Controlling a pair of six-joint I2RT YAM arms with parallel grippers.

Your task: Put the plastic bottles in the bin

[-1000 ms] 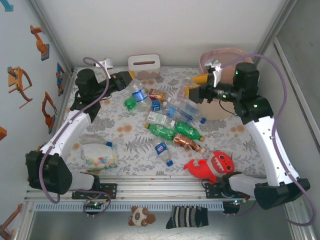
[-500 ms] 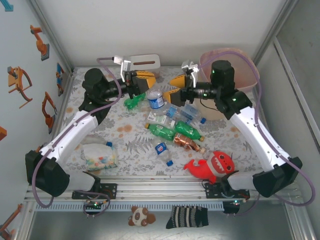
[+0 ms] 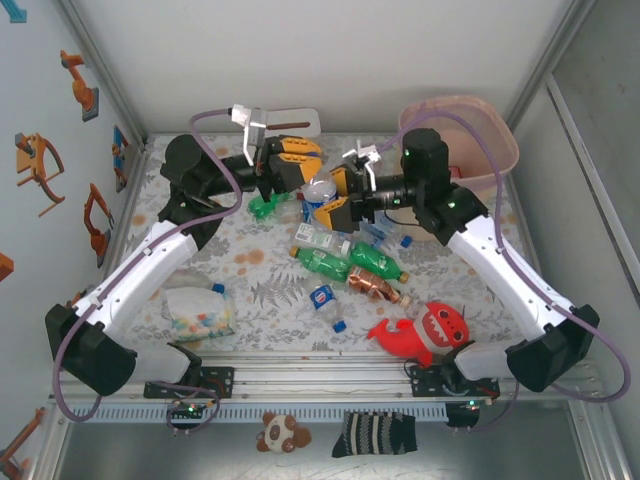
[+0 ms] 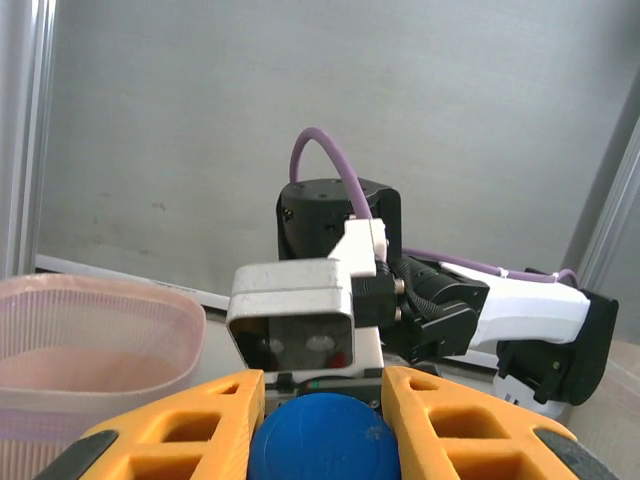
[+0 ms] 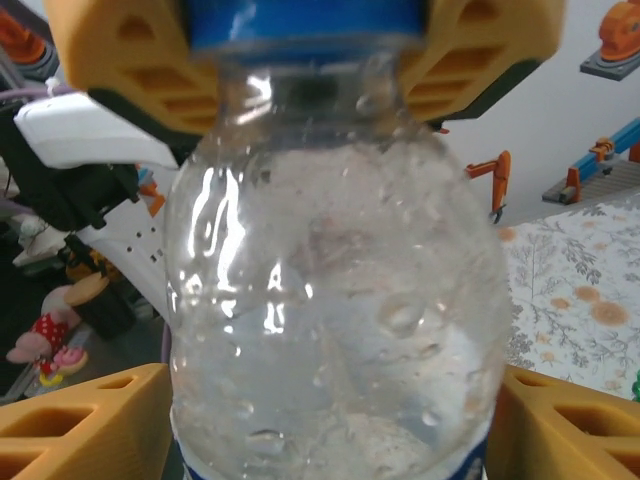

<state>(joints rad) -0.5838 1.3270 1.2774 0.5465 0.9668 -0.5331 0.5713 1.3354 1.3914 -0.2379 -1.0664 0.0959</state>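
Observation:
The bottle is far from the bin, and my left gripper is holding it by its blue cap (image 5: 305,25). My right gripper should therefore close on the bottle's body (image 5: 335,290) and carry it over.
A clear bottle (image 3: 319,196) with a blue cap and blue label hangs above the back of the table. My left gripper (image 3: 307,169) is shut on its blue cap (image 4: 325,442). My right gripper (image 3: 336,197) faces it, open, one orange finger (image 5: 80,425) on each side of the bottle's body (image 5: 335,330), close against its walls. More bottles lie in a heap (image 3: 352,232) below, with green ones (image 3: 322,263), a copper one (image 3: 375,287) and a small one (image 3: 325,299). The bin (image 3: 500,140), with its pink liner (image 4: 90,320), stands at the back right.
A red plush shark (image 3: 425,332) lies at the front right. A clear bag of pastel bits (image 3: 198,311) sits at the front left. A white box with a slot (image 3: 300,120) stands at the back behind my left arm. A green bottle (image 3: 262,206) lies under the left wrist.
My left gripper lifted the bottle and carried it to the right. The right gripper swung left from the bin, and its fingers now flank the bottle's body.

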